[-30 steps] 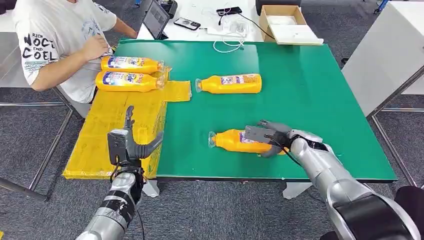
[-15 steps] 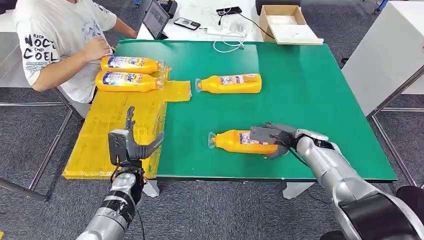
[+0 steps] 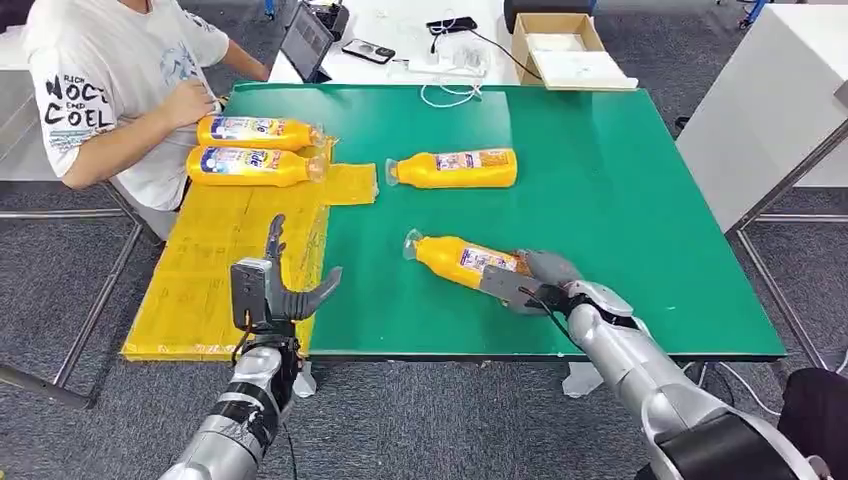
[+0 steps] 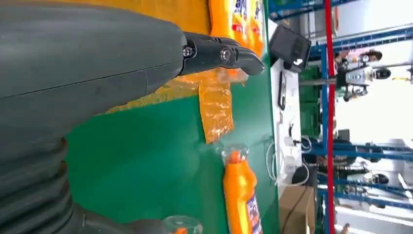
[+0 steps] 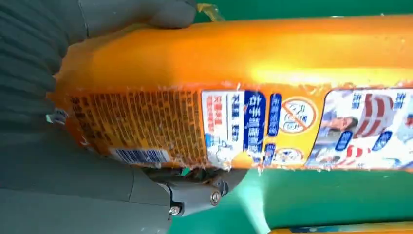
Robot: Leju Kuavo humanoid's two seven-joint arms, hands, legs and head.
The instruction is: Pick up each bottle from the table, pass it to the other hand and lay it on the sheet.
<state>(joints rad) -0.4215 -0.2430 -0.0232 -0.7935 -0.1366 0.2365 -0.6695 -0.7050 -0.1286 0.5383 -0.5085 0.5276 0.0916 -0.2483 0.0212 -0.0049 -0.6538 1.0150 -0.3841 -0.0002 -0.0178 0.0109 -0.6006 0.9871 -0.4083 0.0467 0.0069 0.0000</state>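
The orange bottle in my right gripper (image 3: 443,255) shows its small white label (image 3: 487,261). I should expect the bottle's bottom side to hide a larger, brighter label.
My right hand (image 3: 535,280) grips the base end of an orange bottle (image 3: 455,258) near the front of the green table (image 3: 620,200), the clear cap end raised and tilted toward the left; the label fills the right wrist view (image 5: 272,122). A second orange bottle (image 3: 455,168) lies on the table's middle, also seen from the left wrist (image 4: 241,195). Two more bottles (image 3: 255,130) (image 3: 250,166) lie on the yellow sheet (image 3: 220,270) at the far left. My left hand (image 3: 275,290) hovers open above the sheet's front right corner, fingers spread.
A person (image 3: 110,90) in a white T-shirt sits at the sheet's far left corner, a hand near the bottles. Behind the green table stand a tablet (image 3: 305,35), a phone, cables and a cardboard box (image 3: 565,45). A white cabinet (image 3: 770,110) stands to the right.
My right hand has closed on the near bottle and swung its cap end up and left. My left hand has moved slightly sideways. The camera has shifted a little.
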